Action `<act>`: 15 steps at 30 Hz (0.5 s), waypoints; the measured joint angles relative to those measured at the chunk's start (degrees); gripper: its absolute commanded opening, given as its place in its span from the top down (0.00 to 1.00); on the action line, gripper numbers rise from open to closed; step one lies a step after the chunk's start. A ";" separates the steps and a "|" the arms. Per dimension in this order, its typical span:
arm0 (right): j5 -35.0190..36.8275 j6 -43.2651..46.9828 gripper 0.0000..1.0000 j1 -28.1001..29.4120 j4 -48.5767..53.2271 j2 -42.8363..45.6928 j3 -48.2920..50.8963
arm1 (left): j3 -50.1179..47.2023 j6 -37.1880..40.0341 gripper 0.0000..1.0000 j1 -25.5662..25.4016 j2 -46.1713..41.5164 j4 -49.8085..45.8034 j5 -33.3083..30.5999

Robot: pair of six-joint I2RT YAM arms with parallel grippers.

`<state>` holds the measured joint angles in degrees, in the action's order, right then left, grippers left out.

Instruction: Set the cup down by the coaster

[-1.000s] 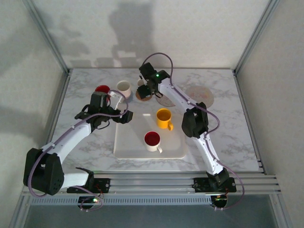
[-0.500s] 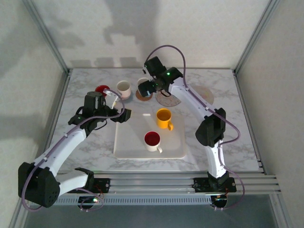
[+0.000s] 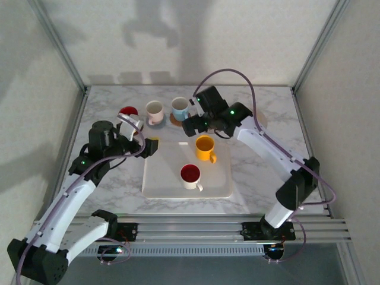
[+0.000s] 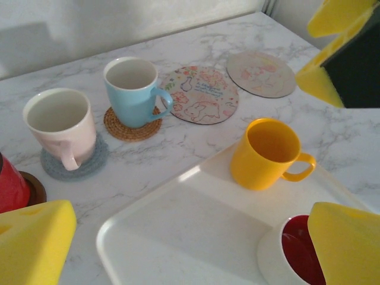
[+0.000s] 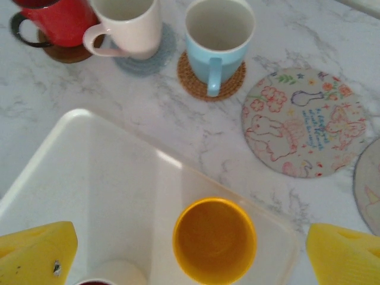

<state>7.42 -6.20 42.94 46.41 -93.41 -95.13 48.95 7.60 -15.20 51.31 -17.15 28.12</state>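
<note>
The white cup's handle [image 3: 199,187] stands out clear of the yellow cup, so my right gripper should stay open and keep moving toward that handle until its fingers close around it.
A blue cup [image 3: 179,108] stands upright on a round woven coaster [image 5: 211,82] at the back of the table, free of both grippers. My right gripper [image 3: 198,123] is open and hovers over a yellow cup [image 5: 215,240] on the white tray [image 3: 160,178], apart from it. A floral coaster [image 5: 306,122] lies bare to the right of the blue cup. My left gripper [image 3: 148,146] is open above the tray's left corner, nothing between its yellow pads [image 4: 35,240].
A pale pink cup [image 3: 154,110] on a grey coaster [image 4: 80,163] and a red cup [image 3: 127,113] stand left of the blue cup. A white cup with a red inside [image 3: 190,176] sits on the tray. Another patterned coaster [image 4: 261,74] lies far right.
My right gripper opened, left the blue cup on the woven coaster and drew back over the yellow cup. My left arm pulled back toward the near left.
</note>
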 measured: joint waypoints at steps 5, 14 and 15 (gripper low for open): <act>-2.97 -1.55 0.01 1.84 -3.17 7.87 9.62 | -0.13 0.20 0.00 -0.79 -1.66 -3.15 1.73; -6.08 -5.86 0.01 2.86 -4.09 21.07 24.06 | -4.50 0.85 0.01 -3.89 -5.95 -6.23 2.69; -6.29 -6.36 0.01 2.97 -3.74 22.29 24.98 | -4.96 1.05 0.00 -4.24 -6.34 -6.40 2.75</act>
<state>1.13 -12.56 45.91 42.68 -71.11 -70.15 43.99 8.64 -19.44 44.97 -23.55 30.87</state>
